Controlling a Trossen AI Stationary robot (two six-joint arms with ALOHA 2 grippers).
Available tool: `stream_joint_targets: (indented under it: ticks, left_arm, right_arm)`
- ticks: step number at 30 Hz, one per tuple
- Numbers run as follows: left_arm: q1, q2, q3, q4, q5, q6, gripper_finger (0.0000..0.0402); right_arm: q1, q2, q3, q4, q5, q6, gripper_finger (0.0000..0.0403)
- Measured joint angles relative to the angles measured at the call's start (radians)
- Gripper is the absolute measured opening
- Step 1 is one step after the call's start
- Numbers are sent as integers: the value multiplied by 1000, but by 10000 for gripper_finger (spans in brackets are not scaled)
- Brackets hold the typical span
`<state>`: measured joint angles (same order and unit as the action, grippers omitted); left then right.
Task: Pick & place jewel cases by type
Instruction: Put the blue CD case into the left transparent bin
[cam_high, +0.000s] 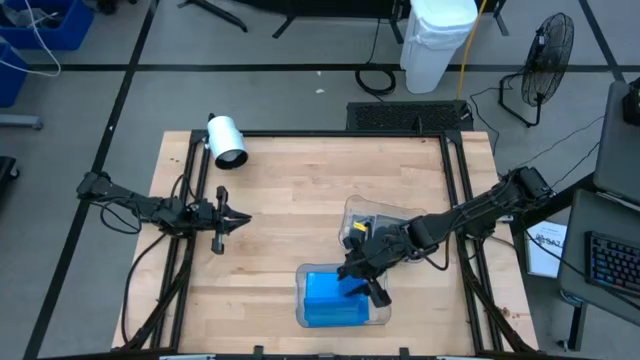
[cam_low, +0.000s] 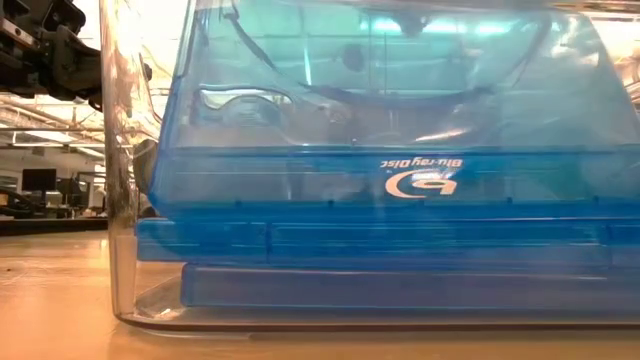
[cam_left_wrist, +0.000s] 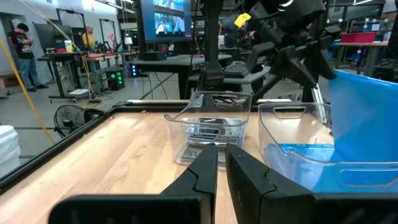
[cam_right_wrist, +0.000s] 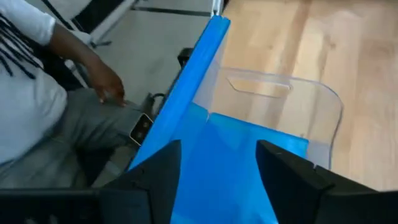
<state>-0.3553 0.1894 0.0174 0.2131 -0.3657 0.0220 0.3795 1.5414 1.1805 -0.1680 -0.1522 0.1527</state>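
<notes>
One blue case (cam_left_wrist: 364, 115) is standing tilted on its edge in the tray, so my right gripper should pinch the case, lift it clear and put it down flat on the stack.
Several bright blue jewel cases (cam_high: 335, 300) lie stacked in a clear tray (cam_high: 385, 318) near the table's front edge. One more blue case (cam_right_wrist: 186, 93) stands tilted on edge in that tray, its lower edge among the stacked ones; in the left wrist view it shows as a slanted blue slab (cam_left_wrist: 364, 118). My right gripper (cam_right_wrist: 219, 152) hangs open just above the stack, next to the tilted case. Behind it, a second clear tray (cam_high: 352, 210) holds grey cases (cam_left_wrist: 208, 134). My left gripper (cam_high: 240, 218) waits shut at the table's left, holding nothing.
A white cylinder (cam_high: 227, 140) lies at the table's far left corner. A seated person (cam_right_wrist: 37, 93) is just beyond the table's near edge, by the blue tray. The low view is filled by the blue stack (cam_low: 400, 230). Bare wood (cam_high: 290, 190) lies between the arms.
</notes>
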Motion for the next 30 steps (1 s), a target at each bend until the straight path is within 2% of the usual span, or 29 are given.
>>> stream_joint_targets:
  ticks: [4,24,30]
  left_arm:
    - [0,0,0,0,0,0,37]
    - [0,0,0,-1,0,0,37]
    - [0,0,0,0,0,0,37]
  right_arm:
    - [-1,0,0,39,-38,5,206]
    - [0,0,0,93,-188,151,197]
    - [0,21,0,62,-186,150,196]
